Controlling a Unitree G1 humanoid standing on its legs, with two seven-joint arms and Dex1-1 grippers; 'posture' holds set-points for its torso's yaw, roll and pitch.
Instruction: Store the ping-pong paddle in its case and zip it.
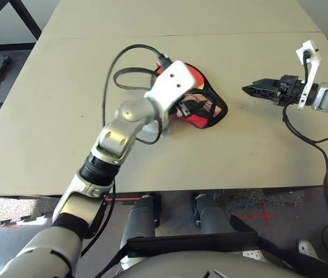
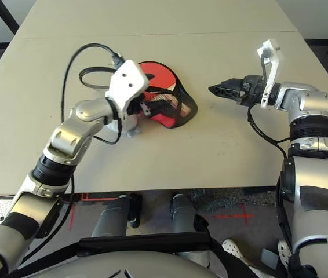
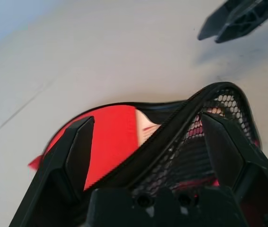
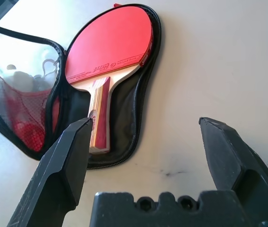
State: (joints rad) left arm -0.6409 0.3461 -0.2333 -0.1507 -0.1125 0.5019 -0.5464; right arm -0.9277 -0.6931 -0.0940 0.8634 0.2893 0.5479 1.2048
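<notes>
I should move back and push the lid over from its outer side (image 3: 174, 165), because the raised lid's zipper edge (image 3: 155, 142) stands loose inside the open fingers of my left gripper.
The case (image 1: 210, 107) lies unzipped in the middle of the table, its black mesh lid (image 4: 20, 109) standing up. The ping-pong paddle (image 4: 110, 42) rests face up on the black lining of the lower half, its striped handle (image 4: 101, 118) pointing toward my right gripper. My left gripper (image 3: 147, 118) is open at the case, one finger on each side of the raised lid's zipper edge (image 3: 172, 125). My right gripper (image 2: 219, 89) hovers open above bare table to the right of the case, aimed at it, holding nothing.
A black cable (image 1: 123, 63) loops from my left wrist over the table behind the case. The pale table (image 1: 48, 127) has a seam across its far part and its front edge near my body. Bare tabletop surrounds the case, except for a white plush toy against its left side.
</notes>
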